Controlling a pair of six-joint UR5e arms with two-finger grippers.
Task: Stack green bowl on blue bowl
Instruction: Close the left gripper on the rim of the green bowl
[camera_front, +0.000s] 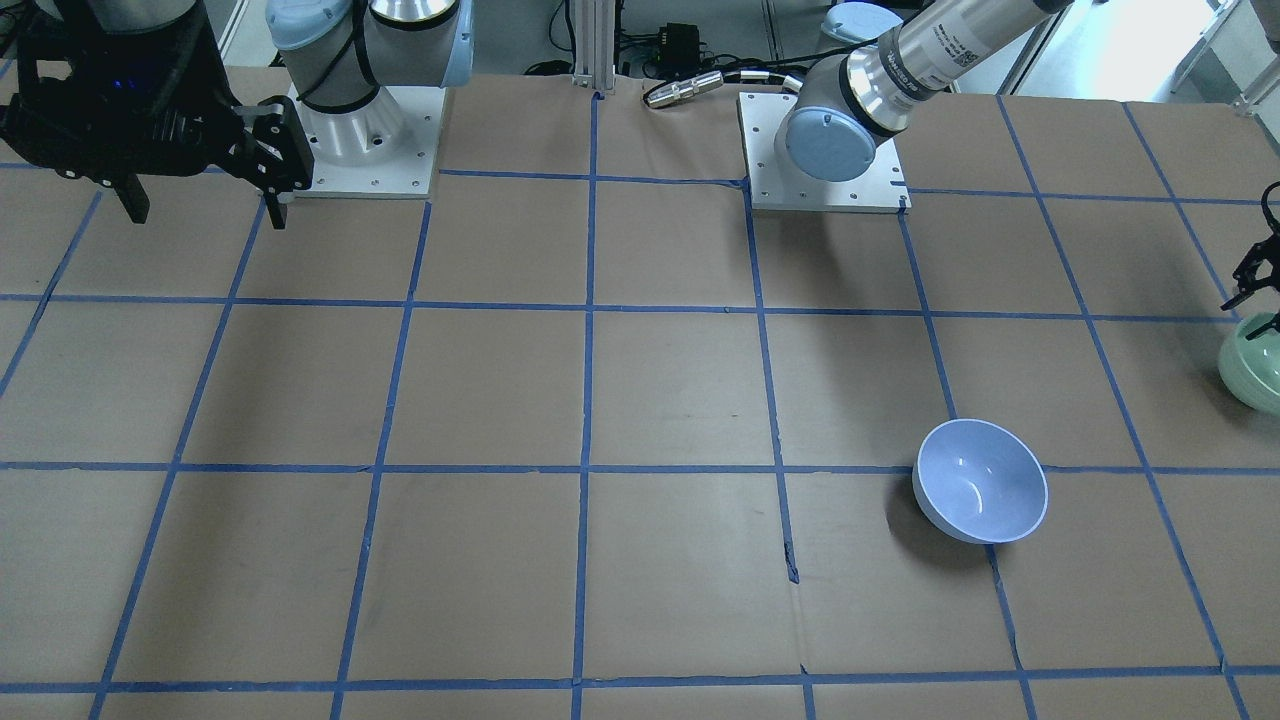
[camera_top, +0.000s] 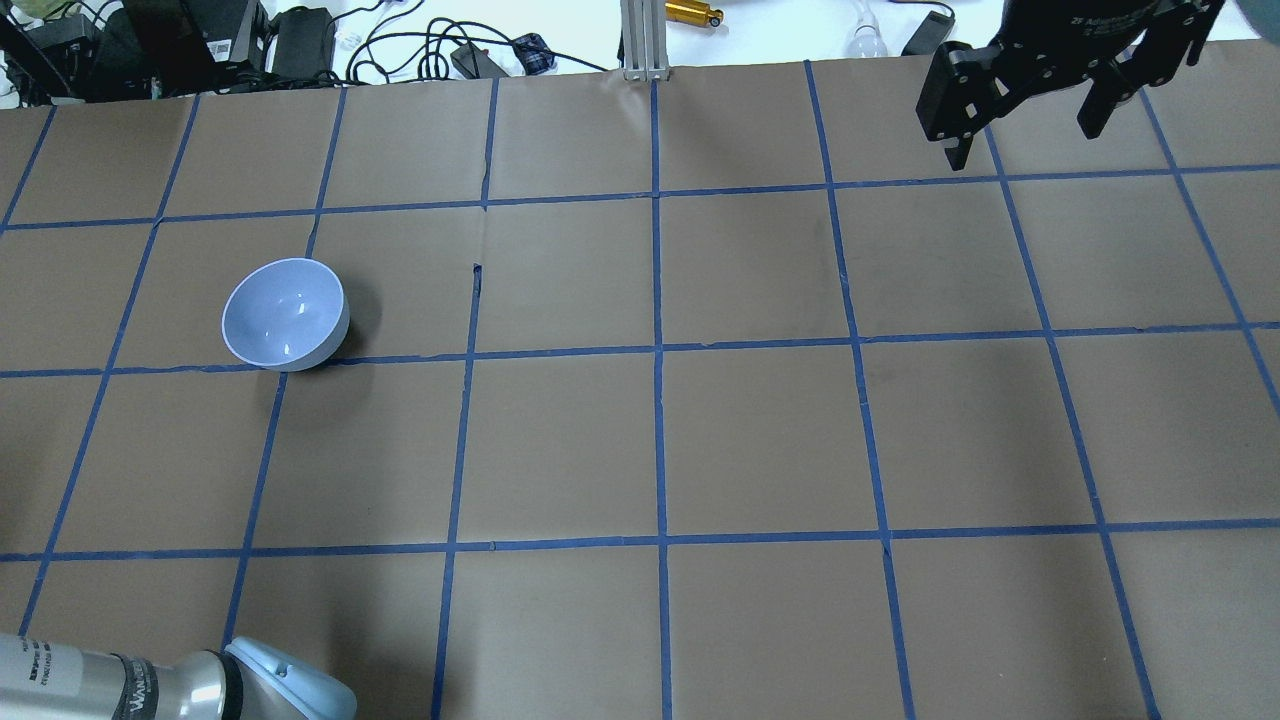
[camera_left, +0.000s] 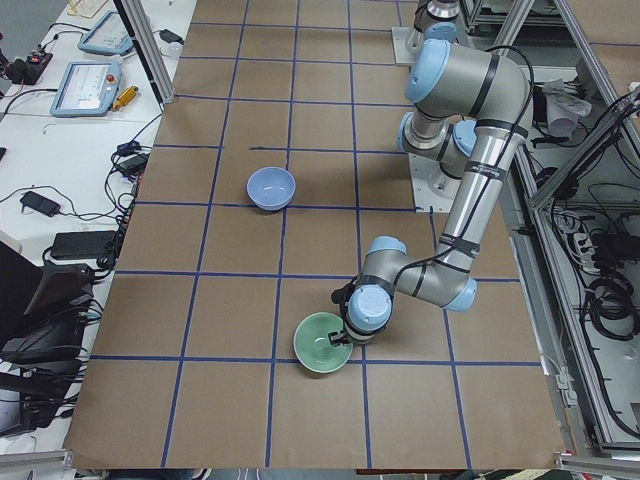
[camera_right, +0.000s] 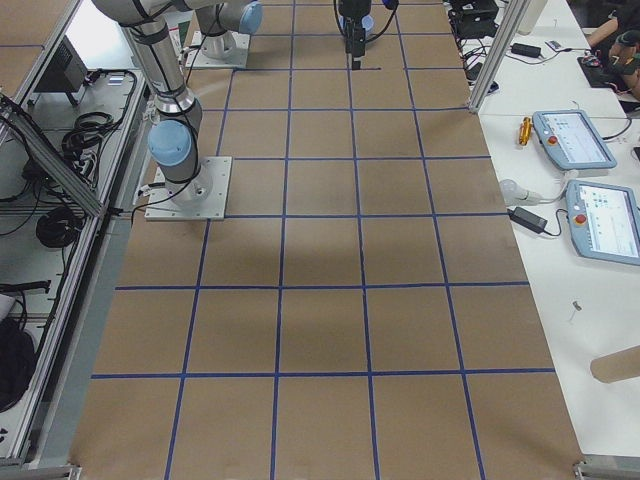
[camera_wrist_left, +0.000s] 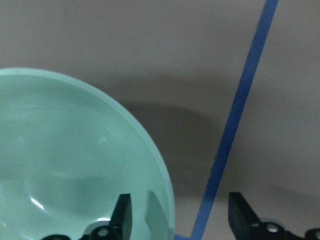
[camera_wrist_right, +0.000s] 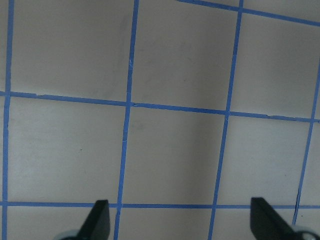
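Note:
The blue bowl's wide opening (camera_front: 981, 478) is clear and empty. The green bowl (camera_front: 1256, 370) will sit inside it when I lower it, with the green bowl's rim a little higher.
The green bowl (camera_wrist_left: 75, 160) stands upright near the table's end on my left; it also shows in the front view (camera_front: 1255, 372) and the left side view (camera_left: 322, 343). My left gripper (camera_wrist_left: 180, 220) is open and low over the bowl's rim, with one finger (camera_wrist_left: 122, 215) inside the bowl and the other (camera_wrist_left: 241, 215) outside it. The blue bowl (camera_top: 285, 315) stands upright and empty on the paper, about two squares from the green one (camera_front: 980, 482). My right gripper (camera_top: 1025, 135) is open and empty, high over the far right of the table (camera_wrist_right: 181, 222).
The table is brown paper with a grid of blue tape (camera_top: 658, 350). The two arm bases (camera_front: 365, 130) (camera_front: 825, 150) stand at the robot's side. Cables and boxes (camera_top: 200, 45) lie beyond the far edge. My left arm's elbow (camera_top: 270, 685) shows at the near left.

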